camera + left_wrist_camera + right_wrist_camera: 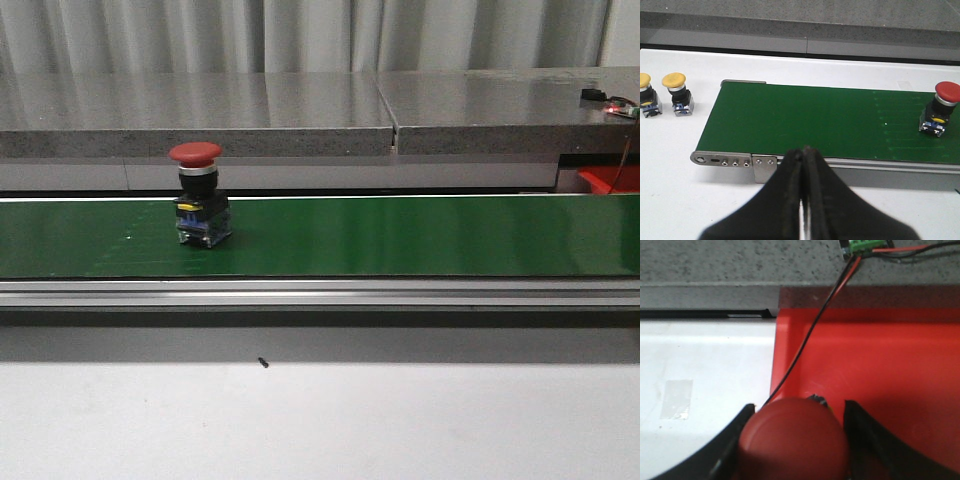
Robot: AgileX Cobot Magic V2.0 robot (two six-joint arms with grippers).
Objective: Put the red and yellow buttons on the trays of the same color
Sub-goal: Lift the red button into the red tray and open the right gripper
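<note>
My right gripper should go on lowering the red button (793, 440), now over the red tray's edge, and move it further in until it is inside the tray's sides, before it releases it there.
A red button (197, 195) stands upright on the green conveyor belt (400, 235); it also shows in the left wrist view as the red button (941, 107). Two yellow buttons (677, 92) stand on the white table beside the belt's end. My left gripper (804, 152) is shut and empty, just short of the belt's front rail. My right gripper (799, 407) is shut on a second red button (795, 440), held over the red tray (880, 365) near its edge. The yellow tray is out of view. Neither gripper shows in the front view.
A grey stone ledge (300, 105) runs behind the belt. A green circuit board (865, 246) lies on the stone ledge, and its red and black wires (812, 330) hang over the tray's corner. White table (320, 420) lies in front of the belt's metal rail (320, 292).
</note>
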